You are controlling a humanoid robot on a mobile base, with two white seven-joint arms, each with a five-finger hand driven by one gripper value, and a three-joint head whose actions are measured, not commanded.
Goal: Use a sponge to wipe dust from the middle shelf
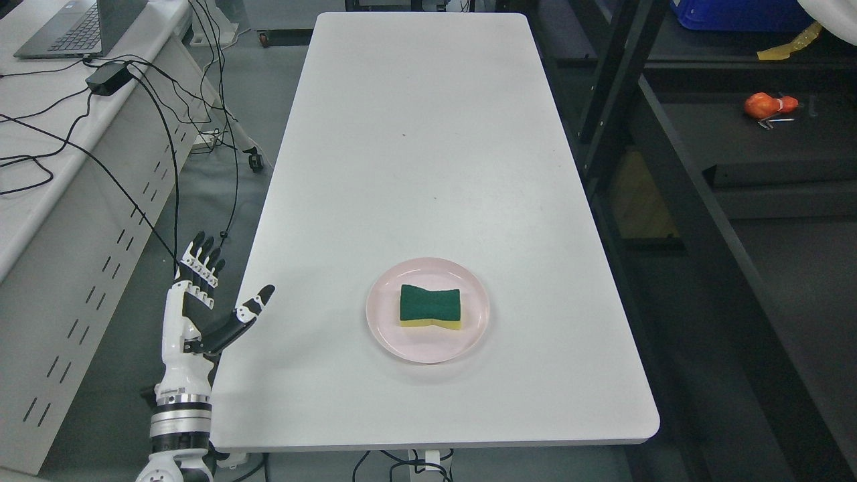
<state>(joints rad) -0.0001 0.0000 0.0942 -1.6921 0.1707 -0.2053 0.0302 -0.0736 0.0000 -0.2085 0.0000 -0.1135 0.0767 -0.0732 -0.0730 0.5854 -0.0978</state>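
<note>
The sponge point(430, 305) will squeeze and bend in my grip when I carry it, because a yellow foam edge point(430, 324) shows under the green layer.
A green and yellow sponge point(430, 306) lies flat on a pink plate point(388, 331) near the front of the white table point(415, 147). My left hand point(217, 288) hovers beside the table's left front edge, well left of the plate, its fingers spread and holding nothing. The right arm does not show. A dark shelving rack point(669, 174) stands along the table's right side, with its shelves running back into shadow.
An orange object point(770, 105) lies on a rack shelf at the upper right. A blue bin point(743, 13) sits higher on the rack. A desk at the left carries a laptop point(67, 27), a power brick point(107, 77) and trailing cables.
</note>
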